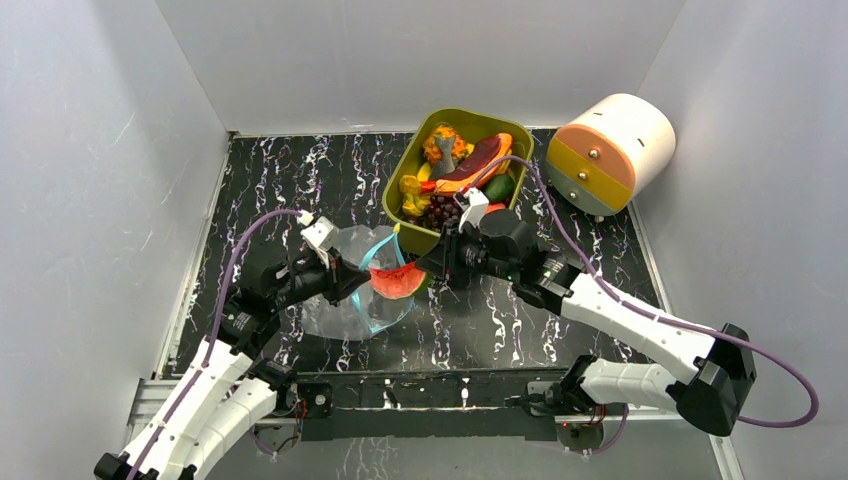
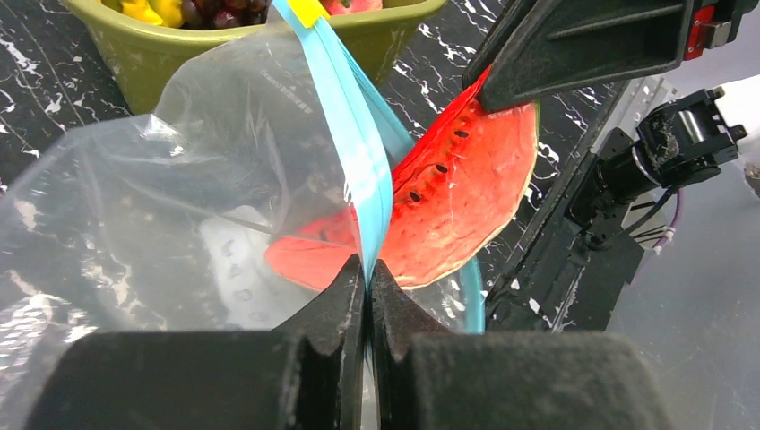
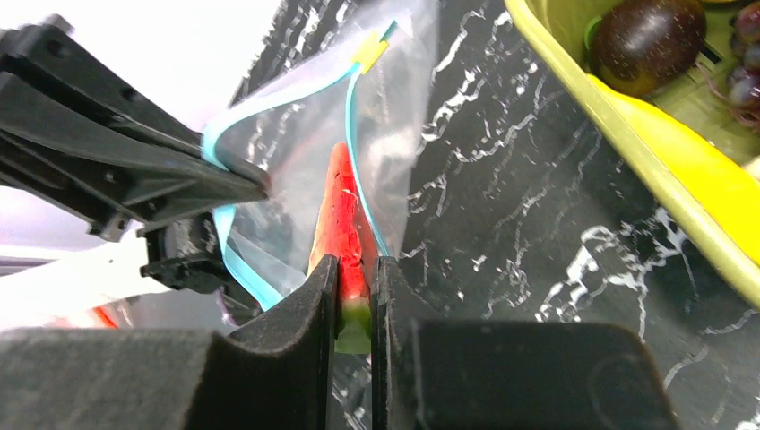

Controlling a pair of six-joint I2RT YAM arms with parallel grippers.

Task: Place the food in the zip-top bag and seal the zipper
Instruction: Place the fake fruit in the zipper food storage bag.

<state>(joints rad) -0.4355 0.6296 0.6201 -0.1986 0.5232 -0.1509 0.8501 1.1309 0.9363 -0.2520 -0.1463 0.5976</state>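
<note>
The robot's right gripper should, before opening, push the watermelon wedge deeper into the clear zip-top bag, because the wide half of the watermelon wedge is sticking out of the bag's opening.
The clear zip-top bag lies left of centre with its mouth facing right. My left gripper is shut on the teal-blue zipper strip and holds the near lip up. My right gripper is shut on the green rind end of the red watermelon wedge. The wedge pokes into the bag mouth between the two zipper strips. In the left wrist view the wedge sits just behind the strip. Other toy food lies in the olive tub.
The olive-green tub stands right behind the bag, with grapes, yellow and orange pieces inside. A cream and orange cylinder lies at the back right. White walls close in the dark marbled table.
</note>
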